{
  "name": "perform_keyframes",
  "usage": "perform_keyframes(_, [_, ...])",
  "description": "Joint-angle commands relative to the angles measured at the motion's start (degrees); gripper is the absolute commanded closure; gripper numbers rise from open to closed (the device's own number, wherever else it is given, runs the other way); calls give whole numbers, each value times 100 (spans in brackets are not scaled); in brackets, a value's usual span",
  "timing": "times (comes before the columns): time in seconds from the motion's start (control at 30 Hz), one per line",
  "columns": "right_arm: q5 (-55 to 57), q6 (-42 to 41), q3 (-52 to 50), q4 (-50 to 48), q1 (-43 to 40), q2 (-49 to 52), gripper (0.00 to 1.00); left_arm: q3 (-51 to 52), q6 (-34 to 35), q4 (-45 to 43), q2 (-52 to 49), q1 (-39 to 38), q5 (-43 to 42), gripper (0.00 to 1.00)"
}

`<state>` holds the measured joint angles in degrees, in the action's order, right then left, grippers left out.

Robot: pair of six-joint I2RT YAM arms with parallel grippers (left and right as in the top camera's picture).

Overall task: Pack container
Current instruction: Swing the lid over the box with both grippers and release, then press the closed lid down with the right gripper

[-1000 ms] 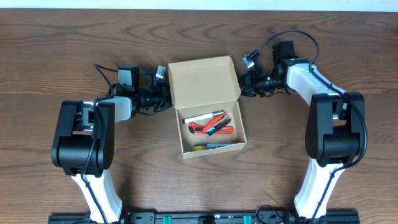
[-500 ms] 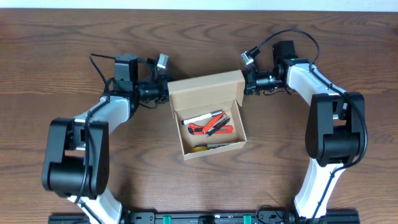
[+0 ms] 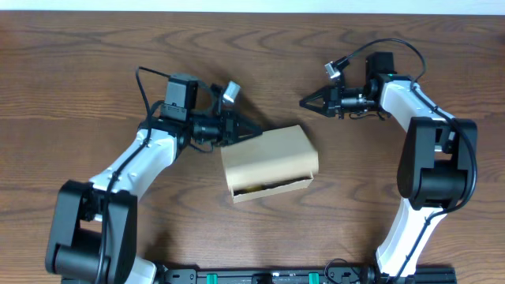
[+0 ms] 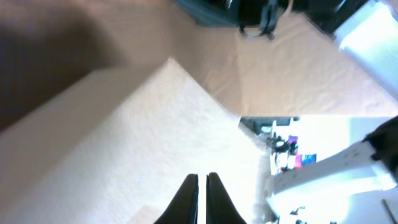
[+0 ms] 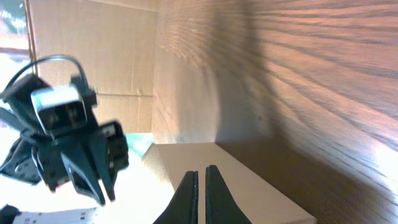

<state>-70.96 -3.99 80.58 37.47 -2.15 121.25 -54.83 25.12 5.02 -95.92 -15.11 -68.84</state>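
The lid leaves a thin gap (image 3: 272, 188) along the front edge of the container, so the robot's right gripper should rise, move over and press the lid's top (image 3: 274, 155) down.
The container (image 3: 270, 158), a tan cardboard box, sits mid-table with its flap lid folded down almost flat over the opening. A thin gap along the front edge shows a bit of yellow (image 3: 254, 188) inside. My left gripper (image 3: 256, 132) is shut and empty, its tips touching the lid's back left edge. In the left wrist view the shut tips (image 4: 203, 186) rest over the tan lid (image 4: 124, 143). My right gripper (image 3: 303, 101) is shut and empty, hovering behind the box's right corner, apart from it. Its wrist view shows the shut tips (image 5: 201, 180) above the box (image 5: 255, 186).
Dark wooden table (image 3: 79, 63) all around the box. Both arm bases stand at the front edge, left (image 3: 87, 229) and right (image 3: 434, 173). The left gripper and its camera show in the right wrist view (image 5: 68, 143).
The lid has swung from upright to nearly closed, hiding the red and black items. My left gripper moved right and forward onto the lid. My right gripper came off the lid.
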Motion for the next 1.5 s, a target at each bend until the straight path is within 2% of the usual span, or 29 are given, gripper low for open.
perform_keyframes(0.0, [227, 85, -20, 26, -149, 61, 99, -63, -1259, 863, 337, -68, 520, 94])
perform_keyframes(0.07, [452, 186, -17, 24, -168, 61, 99, -63, -1805, 1497, 531, -72, 1027, 94])
perform_keyframes(0.13, [662, 433, -11, 24, -164, 57, 96, -63, -2094, 1895, 756, -52, 1609, 79])
perform_keyframes(0.2, [929, 584, 0, 24, -149, 57, 89, -66, -2227, 2011, 990, -2, 2070, 74])
perform_keyframes(0.23, [1049, 632, 4, 24, -138, 52, 87, -66, -2240, 2009, 1097, 28, 2229, 63])
perform_keyframes(0.27, [1084, 699, 11, 24, -127, 46, 86, -68, -2238, 2004, 1200, 68, 2400, 45])
perform_keyframes(0.33, [1102, 828, 48, 48, -116, 22, 82, -85, -2243, 2006, 1394, 149, 2708, 32])
perform_keyframes(0.37, [1102, 905, 83, 87, -111, 0, 81, -94, -2262, 2006, 1488, 186, 2868, 28])
perform_keyframes(0.43, [1115, 1064, 192, 219, -107, -50, 81, -96, -2363, 2013, 1668, 243, 3206, 28])
perform_keyframes(0.5, [1355, 1333, 376, 549, -92, -155, 85, -96, -2369, 2061, 1818, 291, 3700, 17])
perform_keyframes(0.57, [1945, 1663, 623, 1060, -33, -295, 96, -96, -2371, 2170, 1919, 348, 4304, 14])
perform_keyframes(0.6, [2356, 1847, 780, 1368, 20, -374, 99, -96, -2387, 2223, 1943, 367, 4544, 13])
perform_keyframes(0.67, [3296, 2083, 1115, 1926, 153, -562, 98, -96, -2409, 2391, 1954, 422, 5250, 11])
perform_keyframes(0.73, [4068, 2081, 1423, 2310, 304, -804, 98, -96, -2380, 2614, 1950, 481, 6100, 3])
perform_keyframes(0.87, [4948, 1766, 1740, 2465, 560, -1532, 99, -96, -2339, 3042, 1950, 656, 7204, 3])
perform_keyframes(0.97, [5606, 1346, 1764, 2426, 743, -2164, 99, -96, -2284, 3285, 1950, 820, 7239, 8])
perform_keyframes(1.13, [5987, 647, 1762, 2605, 1178, -3209, 99, -94, -2190, 3700, 1950, 1134, 7298, 25])
perform_keyframes(1.37, [6275, -236, 1759, 3132, 2194, -4107, 99, -94, -2192, 4138, 1950, 1335, 7648, 18])
perform_keyframes(1.47, [6806, -671, 1755, 3394, 2763, -4183, 99, -94, -2190, 4192, 1950, 1333, 7635, 16])
